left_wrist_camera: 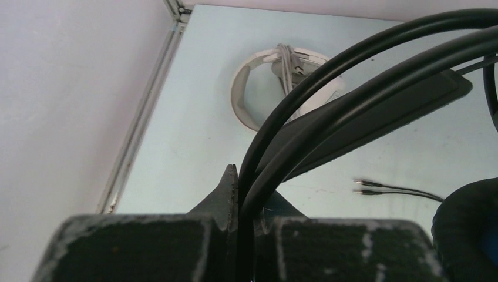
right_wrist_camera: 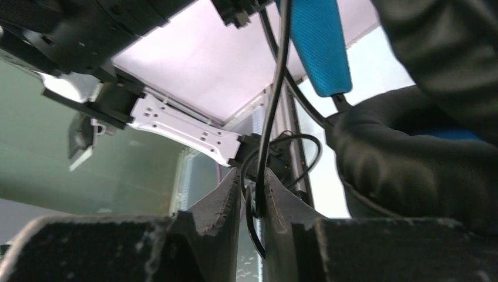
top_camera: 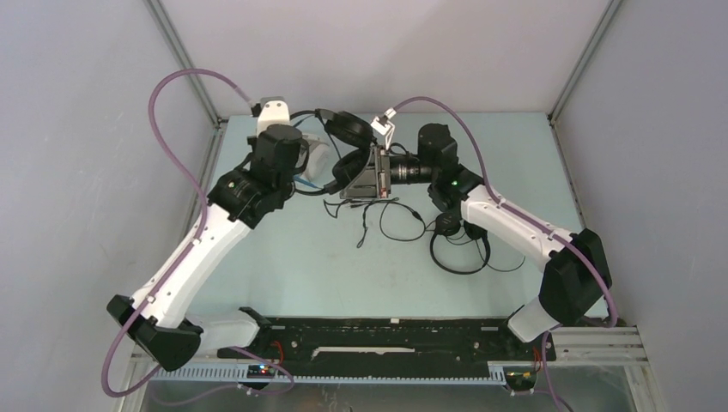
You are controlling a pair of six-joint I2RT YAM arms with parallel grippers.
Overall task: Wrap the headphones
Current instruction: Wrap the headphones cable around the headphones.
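Note:
The headband wires are held in my closed left gripper, so my right gripper should go on pulling the thin black cable away until it is straight, then let go.
The black headphones with blue lining are held up between both arms at the back middle. My left gripper is shut on their black headband wires; it shows in the top view. My right gripper is shut on their thin black cable, beside the blue lining and an ear cushion; it also shows in the top view. The white-grey headphones lie at the back left with their cable bundled. The slim black headphones lie on the table by the right arm.
Loose black cable trails on the pale table below the grippers, and its plug ends lie on the table. The enclosure's grey walls and metal frame stand close on the left and behind. A black rail runs along the near edge.

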